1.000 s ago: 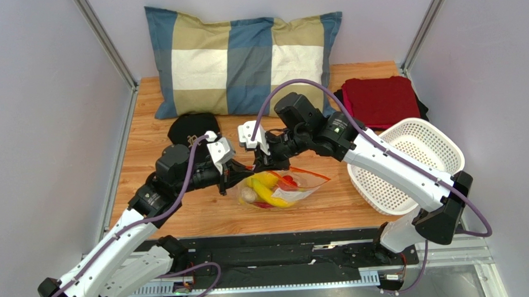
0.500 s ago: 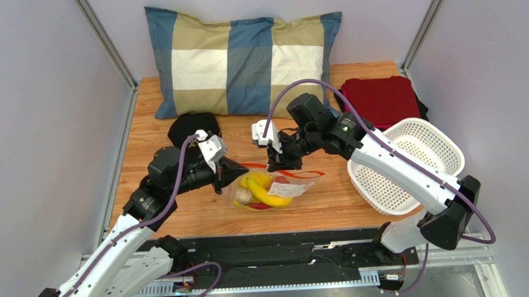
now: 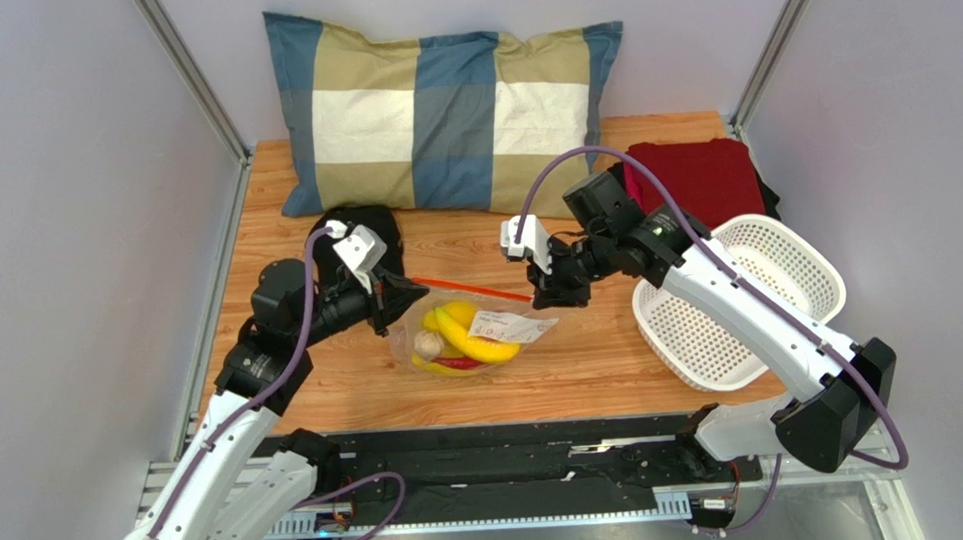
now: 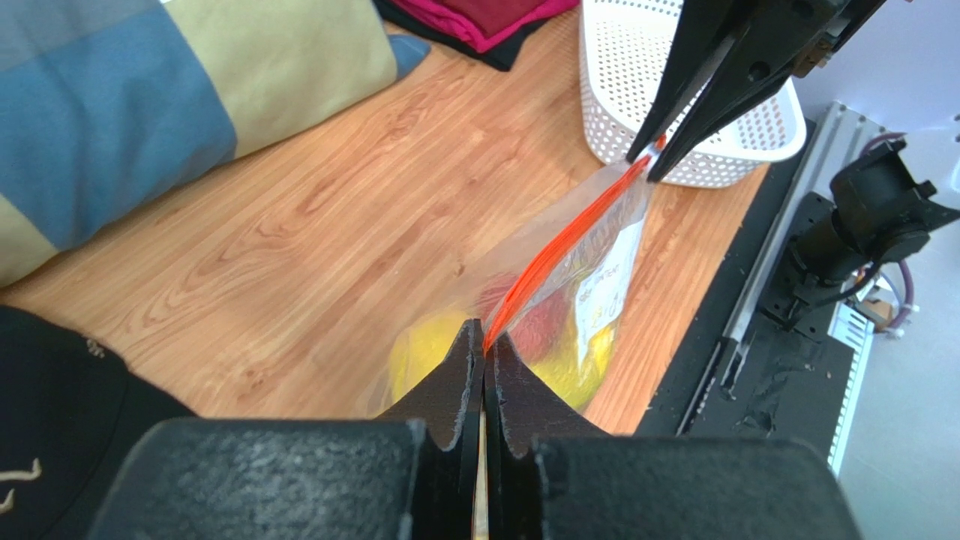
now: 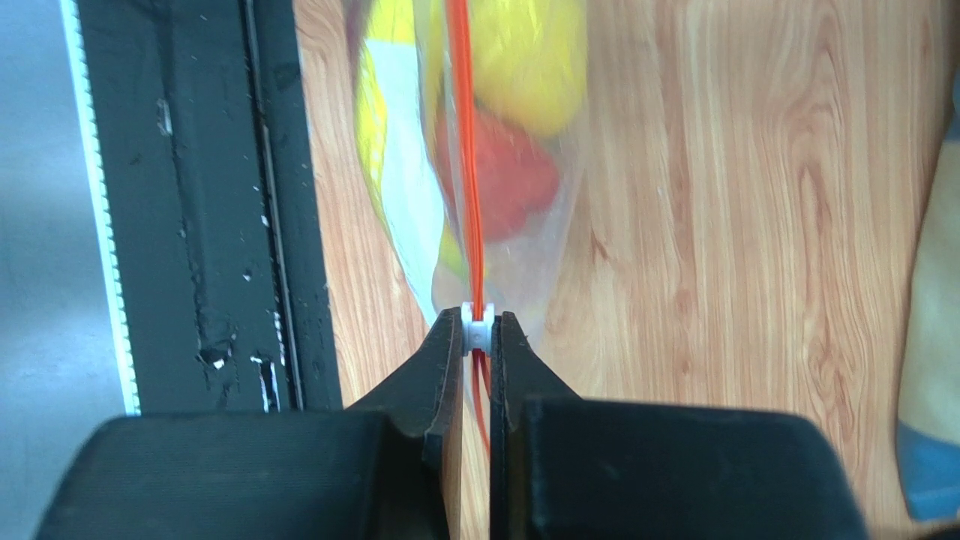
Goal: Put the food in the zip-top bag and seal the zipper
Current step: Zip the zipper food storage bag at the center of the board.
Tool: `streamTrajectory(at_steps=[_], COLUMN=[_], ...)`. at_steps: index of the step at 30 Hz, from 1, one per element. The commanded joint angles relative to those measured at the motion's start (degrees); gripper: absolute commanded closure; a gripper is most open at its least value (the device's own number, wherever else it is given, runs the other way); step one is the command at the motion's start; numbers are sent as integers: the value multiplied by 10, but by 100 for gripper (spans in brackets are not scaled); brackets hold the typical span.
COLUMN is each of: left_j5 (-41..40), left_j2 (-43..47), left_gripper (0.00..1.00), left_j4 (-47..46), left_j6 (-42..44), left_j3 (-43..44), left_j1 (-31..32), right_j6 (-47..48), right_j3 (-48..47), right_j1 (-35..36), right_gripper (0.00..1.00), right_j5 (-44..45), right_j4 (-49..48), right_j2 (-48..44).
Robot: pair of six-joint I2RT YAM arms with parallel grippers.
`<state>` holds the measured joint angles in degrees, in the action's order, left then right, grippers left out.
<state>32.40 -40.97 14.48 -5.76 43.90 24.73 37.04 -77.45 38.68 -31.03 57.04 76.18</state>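
Observation:
The orange-red zipper (image 3: 473, 288) is tight from my left gripper to the white slider tab, so my right gripper should continue to pull until the tab gets to the zipper's end (image 5: 486, 439).
The clear zip-top bag (image 3: 491, 333) lies on the wooden table between my two arms, with the food inside it: a yellow banana (image 3: 459, 335), a small beige round piece (image 3: 427, 345) and a red piece (image 5: 507, 174). The orange-red zipper (image 3: 475, 288) runs taut along the bag's mouth. My left gripper (image 4: 485, 338) is shut on the zipper's left end. My right gripper (image 5: 479, 326) is shut on the small white slider tab (image 5: 478, 324) at the right end. In the top view the left gripper (image 3: 404, 301) and right gripper (image 3: 538, 297) sit at opposite ends of the strip.
A white perforated basket (image 3: 755, 289) stands at the right, close to the right arm. A checked pillow (image 3: 437, 108) lies along the back, folded red cloth (image 3: 693, 182) at the back right, a black cap (image 3: 350, 228) behind the left gripper. The black rail (image 3: 500, 453) borders the near edge.
Both grippers have drawn apart, the left one leftward and the right one rightward. The zipper strip now runs straight between them, and the bag has shifted a little to the left.

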Motion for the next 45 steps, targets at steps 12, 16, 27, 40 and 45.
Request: streamTrajectory(at_steps=[12,16,27,40,45], left_j5=[-8,1,-8,-66,-81], left_j2=[-13,-35,-212,-473,-575], left_gripper=[100,100,100,100,100], left_j4=[-22,-24,-17,-122,-139], left_j6=[-12,-10,-24,37,54], left_j3=[40,41,112,248,333], left_j1=[-69,-69,-68,-69,-72], right_j6=[84,81,80,1,-6], right_j3=[28,8,-157,-434,-504], right_j1=[-128,-134,-163,-241,-241], right_gripper=[100,100,100,100,100], right_j5=[41,41,111,177,224], right_j4=[113,115,133,114,88], right_j2=[-36,-28,110,367,439])
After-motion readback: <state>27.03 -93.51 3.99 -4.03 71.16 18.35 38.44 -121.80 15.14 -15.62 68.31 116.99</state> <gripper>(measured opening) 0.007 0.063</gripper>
